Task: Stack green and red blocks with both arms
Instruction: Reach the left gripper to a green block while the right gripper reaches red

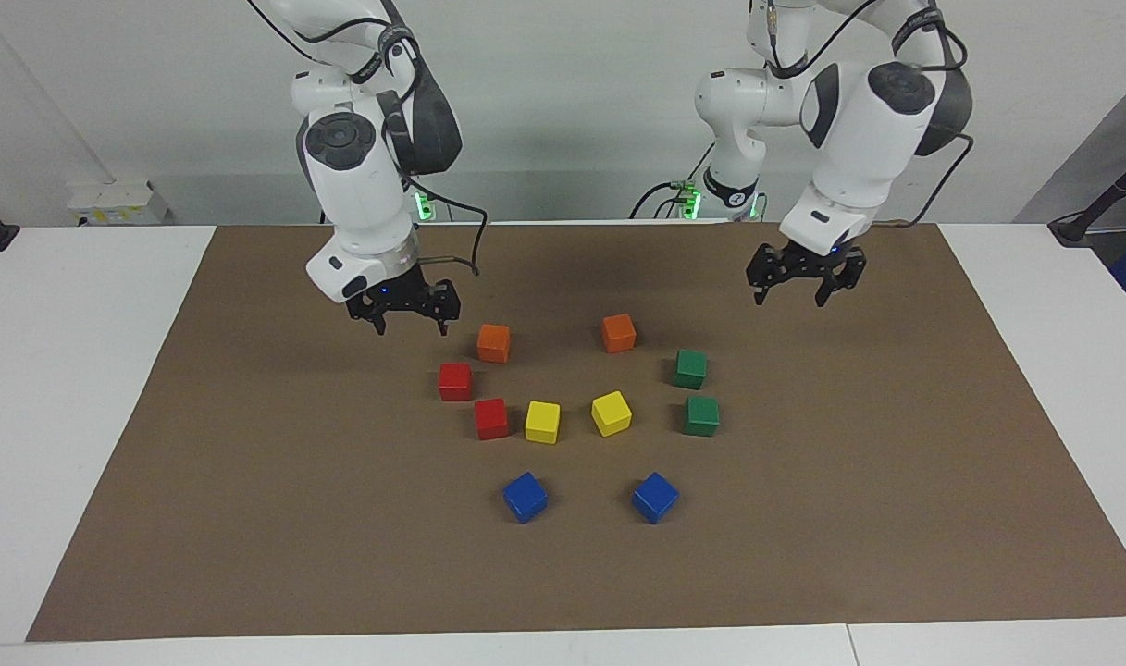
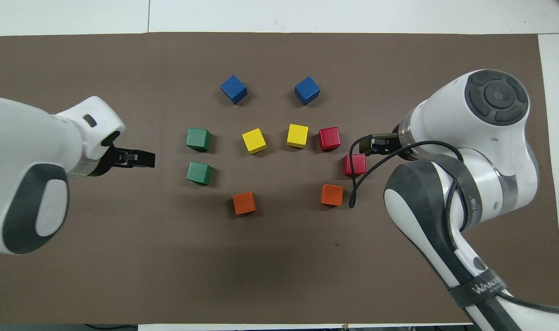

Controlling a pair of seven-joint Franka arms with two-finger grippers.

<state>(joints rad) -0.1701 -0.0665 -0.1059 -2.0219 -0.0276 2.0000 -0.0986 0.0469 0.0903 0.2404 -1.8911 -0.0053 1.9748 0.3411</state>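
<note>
The red cube nearer the orange cube point(image 1: 455, 382) has both its sides point(image 1: 441, 383) free for my open fingers, so my right gripper keeps going down toward it until they straddle it.
Two red cubes point(image 1: 454, 381) point(image 1: 491, 418) sit close together on the brown mat toward the right arm's end; they also show in the overhead view point(image 2: 354, 165) point(image 2: 329, 139). Two green cubes point(image 1: 689, 368) point(image 1: 702, 415) sit toward the left arm's end, also seen from overhead point(image 2: 199, 173) point(image 2: 198, 139). All lie singly, none stacked. My right gripper point(image 1: 412, 314) point(image 2: 369, 145) is open and empty, raised over bare mat beside the red cubes. My left gripper point(image 1: 806, 289) point(image 2: 143, 159) is open and empty, raised over bare mat beside the green cubes.
Two orange cubes point(image 1: 493, 342) point(image 1: 618, 332) lie nearest the robots. Two yellow cubes point(image 1: 542, 422) point(image 1: 611, 413) sit between the red and green pairs. Two blue cubes point(image 1: 525, 497) point(image 1: 655, 497) lie farthest out. The brown mat point(image 1: 248, 518) covers a white table.
</note>
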